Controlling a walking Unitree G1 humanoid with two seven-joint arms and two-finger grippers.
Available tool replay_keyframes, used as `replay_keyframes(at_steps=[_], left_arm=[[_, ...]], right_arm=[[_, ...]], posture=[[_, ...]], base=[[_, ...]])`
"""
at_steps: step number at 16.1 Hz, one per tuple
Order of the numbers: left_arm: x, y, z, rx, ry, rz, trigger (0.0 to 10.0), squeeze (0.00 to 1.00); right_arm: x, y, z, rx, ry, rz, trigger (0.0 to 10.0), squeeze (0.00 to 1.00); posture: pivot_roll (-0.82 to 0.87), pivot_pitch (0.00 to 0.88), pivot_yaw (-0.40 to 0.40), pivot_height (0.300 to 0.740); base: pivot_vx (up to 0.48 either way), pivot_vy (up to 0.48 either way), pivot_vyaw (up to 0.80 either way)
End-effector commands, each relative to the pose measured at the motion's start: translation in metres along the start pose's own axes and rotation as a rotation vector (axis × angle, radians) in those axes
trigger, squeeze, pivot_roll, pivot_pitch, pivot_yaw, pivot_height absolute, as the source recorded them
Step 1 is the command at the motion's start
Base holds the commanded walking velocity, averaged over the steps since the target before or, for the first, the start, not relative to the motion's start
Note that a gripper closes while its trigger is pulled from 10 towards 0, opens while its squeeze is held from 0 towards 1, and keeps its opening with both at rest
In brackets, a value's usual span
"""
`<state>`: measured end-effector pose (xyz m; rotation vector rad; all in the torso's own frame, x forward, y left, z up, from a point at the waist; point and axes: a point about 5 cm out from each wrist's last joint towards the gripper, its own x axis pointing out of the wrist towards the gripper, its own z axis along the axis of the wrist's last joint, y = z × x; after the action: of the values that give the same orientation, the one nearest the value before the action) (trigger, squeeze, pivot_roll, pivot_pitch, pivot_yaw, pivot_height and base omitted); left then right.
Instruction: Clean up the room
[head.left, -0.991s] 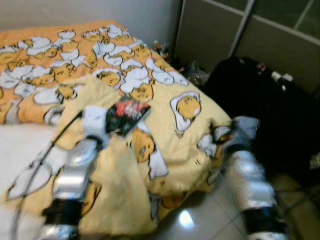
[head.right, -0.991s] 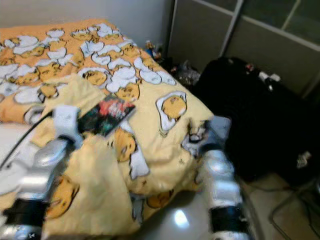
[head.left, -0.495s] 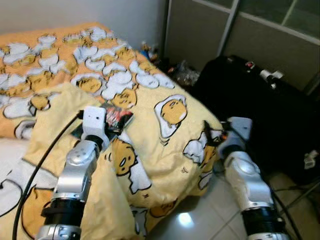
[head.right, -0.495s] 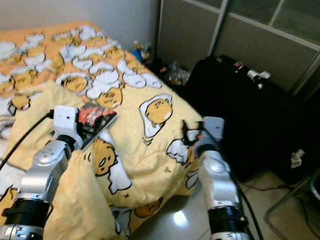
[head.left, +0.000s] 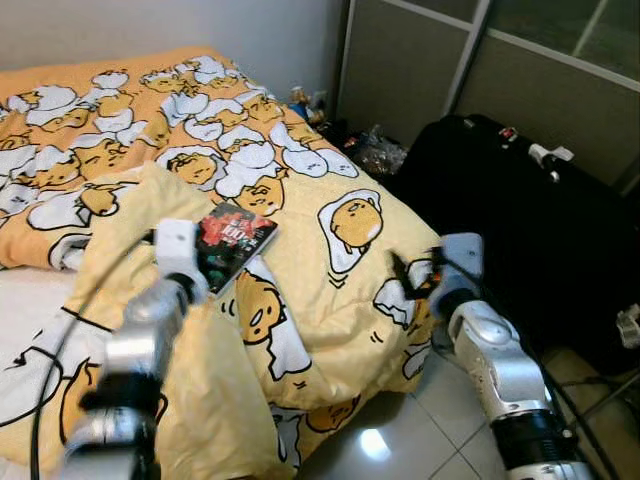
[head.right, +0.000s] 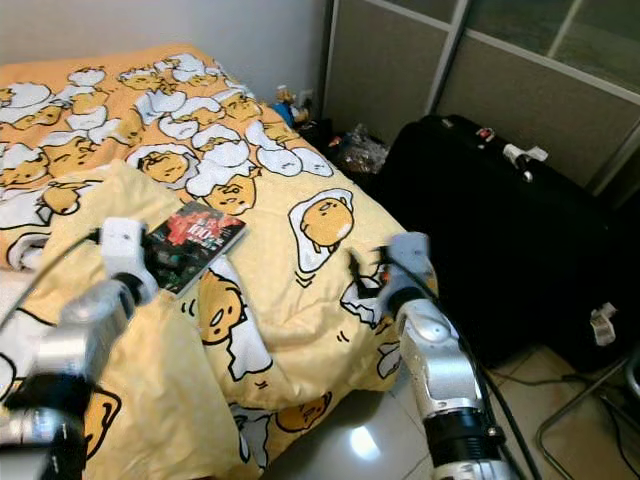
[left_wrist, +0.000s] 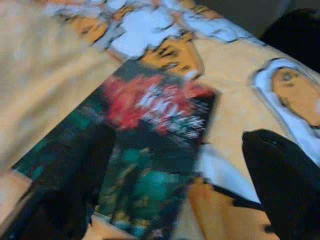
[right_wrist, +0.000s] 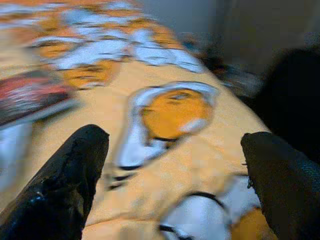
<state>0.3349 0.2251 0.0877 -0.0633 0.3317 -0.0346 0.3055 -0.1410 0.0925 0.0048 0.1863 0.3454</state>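
Observation:
The book (head.left: 233, 240) will stay closed and stiff when the robot lifts it, because its cover lies flat along a straight, pale page edge (head.left: 250, 262).
A book (head.left: 237, 238) with a red and green cover lies flat on the yellow egg-print blanket (head.left: 330, 290) of the bed. My left gripper (left_wrist: 175, 192) sits low over the book's near end. It is open, one black finger (left_wrist: 65, 185) over the cover and the other off to the side over the blanket. My right gripper (right_wrist: 172, 192) is open too and holds nothing. It hovers over the blanket's corner at the bed's foot (head.left: 405, 275), facing an egg print (right_wrist: 172, 112).
A big black suitcase (head.left: 520, 215) stands right of the bed, close to my right arm. Small clutter (head.left: 370, 150) lies on the floor by the bed's far corner, before a grey sliding door (head.left: 420, 70). Glossy tiles (head.left: 400, 445) show below the hanging blanket.
The view has swung about while I moved. More of the book's cover now shows beyond my left wrist. The right gripper stays over the blanket's corner.

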Motion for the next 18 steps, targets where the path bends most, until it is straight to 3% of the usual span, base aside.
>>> replay_keyframes(at_steps=[1,2,4,6,7,8,10,11,16,18], left_arm=[[0.003,0.009,-0.005,-0.041,0.054,0.065,10.0,1.0],[0.005,0.015,-0.01,-0.037,0.094,0.105,10.0,1.0],[0.006,0.019,-0.014,-0.076,0.122,0.125,10.0,1.0],[0.01,0.009,-0.03,-0.247,0.199,0.087,10.0,0.41],[0.01,0.008,-0.031,-0.259,0.206,0.095,10.0,0.38],[0.011,0.01,-0.034,-0.288,0.216,0.149,10.0,0.23],[0.011,0.007,-0.041,-0.461,0.228,0.181,10.0,0.17],[0.012,0.002,-0.042,-0.556,0.219,0.143,10.0,0.16],[0.007,0.002,-0.062,-0.693,0.29,0.218,10.0,0.16],[0.006,-0.001,-0.065,-0.674,0.303,0.204,10.0,0.15]], right_arm=[[-0.002,0.009,0.014,0.003,-0.027,0.14,10.0,0.0],[-0.007,0.012,0.021,0.003,-0.031,0.224,10.0,0.0],[-0.01,0.01,0.026,-0.005,-0.025,0.264,10.0,0.0],[-0.022,0.014,0.04,-0.045,-0.018,0.385,10.0,0.0],[-0.024,0.015,0.041,-0.049,-0.015,0.395,10.0,0.0],[-0.028,0.017,0.043,-0.05,-0.005,0.41,10.0,0.0],[-0.04,0.022,0.042,-0.032,0.025,0.448,10.0,0.0],[-0.046,0.023,0.041,-0.02,0.046,0.456,10.0,0.0],[-0.065,0.026,0.036,0.009,0.101,0.453,10.0,0.0],[-0.07,0.029,0.034,0.027,0.109,0.446,10.0,0.0]], posture=[[-0.04,0.0,-0.045,0.74],[-0.05,0.0,-0.043,0.74],[-0.06,0.0,-0.037,0.74],[-0.11,0.0,-0.013,0.74],[-0.12,0.0,-0.011,0.74],[-0.13,0.0,-0.012,0.74],[-0.15,0.0,-0.02,0.74],[-0.16,0.0,-0.022,0.74],[-0.19,0.0,-0.001,0.74],[-0.19,0.0,0.008,0.74]], base=[[0.0,0.0,0.0],[0.0,0.0,0.0],[0.0,0.0,0.0],[0.0,0.0,0.0],[0.0,0.0,0.0],[0.0,0.0,0.0],[0.0,0.0,0.0],[0.0,0.0,0.0],[0.0,0.0,0.0],[0.0,0.0,0.0]])
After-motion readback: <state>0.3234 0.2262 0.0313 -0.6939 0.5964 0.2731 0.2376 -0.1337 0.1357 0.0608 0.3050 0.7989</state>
